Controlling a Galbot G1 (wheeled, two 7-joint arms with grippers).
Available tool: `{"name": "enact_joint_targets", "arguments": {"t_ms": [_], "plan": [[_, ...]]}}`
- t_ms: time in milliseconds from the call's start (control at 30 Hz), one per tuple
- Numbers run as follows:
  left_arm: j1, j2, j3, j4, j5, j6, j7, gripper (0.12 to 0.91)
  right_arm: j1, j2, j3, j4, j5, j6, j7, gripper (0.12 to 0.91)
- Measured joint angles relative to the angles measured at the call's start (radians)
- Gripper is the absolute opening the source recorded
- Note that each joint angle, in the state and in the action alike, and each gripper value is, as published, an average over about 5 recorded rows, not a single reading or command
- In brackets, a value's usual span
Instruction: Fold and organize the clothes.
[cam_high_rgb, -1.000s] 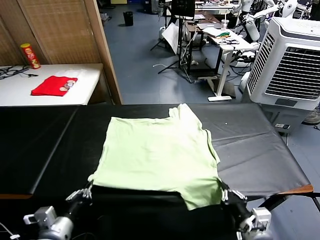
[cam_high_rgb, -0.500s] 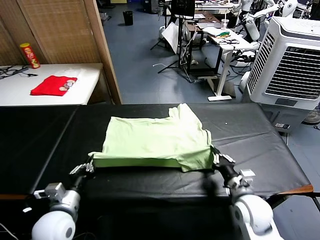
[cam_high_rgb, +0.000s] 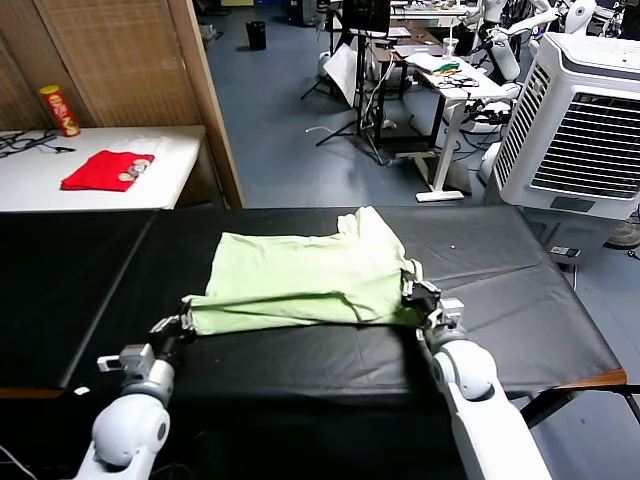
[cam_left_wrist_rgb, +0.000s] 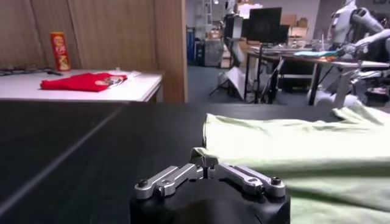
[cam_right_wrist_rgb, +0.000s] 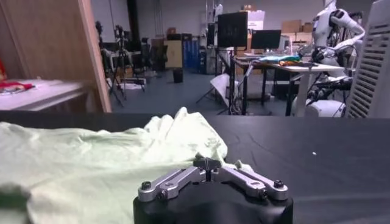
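Note:
The pale green shirt's far edge (cam_high_rgb: 285, 238) lies outward from my grippers. Next, I pull the shirt closer by its near corners before I take its far corners (cam_high_rgb: 227, 239).
The pale green shirt (cam_high_rgb: 300, 275) lies on the black table (cam_high_rgb: 520, 280), its near hem doubled over onto the rest of it, forming a folded band along the near edge. My left gripper (cam_high_rgb: 185, 321) is shut on the folded edge's left corner. In the left wrist view that gripper (cam_left_wrist_rgb: 206, 163) pinches a tuft of the shirt (cam_left_wrist_rgb: 292, 146). My right gripper (cam_high_rgb: 413, 292) sits at the right corner of the fold. The right wrist view shows it (cam_right_wrist_rgb: 207, 163) with fingertips together against the shirt (cam_right_wrist_rgb: 91, 164). Collar, buttons and print are hidden.
A white side table (cam_high_rgb: 180, 160) at the back left holds a small red cloth (cam_high_rgb: 105, 170) and a red-and-yellow can (cam_high_rgb: 60, 110). A wooden partition (cam_high_rgb: 215, 110) rises behind the black table. A white air cooler (cam_high_rgb: 585, 130) stands at the right.
Both grippers have travelled away from me across the table, carrying the shirt's near hem up and over onto the shirt. The hem that hung at the front edge now lies mid-shirt.

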Motion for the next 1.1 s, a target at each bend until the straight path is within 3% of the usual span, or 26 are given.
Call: {"name": "enact_joint_targets", "arguments": {"t_ms": [100, 300, 400, 500, 633, 800, 1000, 1100], "plan": [[-0.001, 0.003, 0.004, 0.005, 0.004, -0.001, 0.002, 0.288, -0.046, -0.017, 0.012, 0.054, 0.009, -0.034, -0.015, 0.367], [0.032, 0.019, 0.001, -0.024, -0.004, 0.009, 0.009, 0.639, -0.168, -0.040, 0.043, 0.187, -0.012, -0.060, -0.021, 0.693], [0.057, 0.024, -0.002, -0.047, -0.021, 0.017, 0.016, 0.755, -0.218, -0.043, 0.052, 0.226, -0.023, -0.058, -0.027, 0.780], [0.082, 0.023, -0.002, -0.063, -0.046, 0.026, 0.022, 0.789, -0.252, -0.043, 0.053, 0.248, -0.033, -0.058, -0.034, 0.789], [0.103, 0.018, -0.004, -0.067, -0.081, 0.039, 0.025, 0.798, -0.273, -0.039, 0.050, 0.264, -0.042, -0.059, -0.037, 0.704], [0.110, 0.017, -0.007, -0.066, -0.097, 0.046, 0.030, 0.760, -0.286, -0.036, 0.048, 0.267, -0.048, -0.061, -0.037, 0.517], [0.108, 0.019, -0.007, -0.057, -0.102, 0.047, 0.041, 0.465, -0.304, -0.032, 0.050, 0.281, -0.050, -0.065, -0.034, 0.205], [0.107, 0.025, -0.006, -0.055, -0.102, 0.047, 0.042, 0.297, -0.312, -0.032, 0.054, 0.290, -0.047, -0.067, -0.030, 0.135]]}}
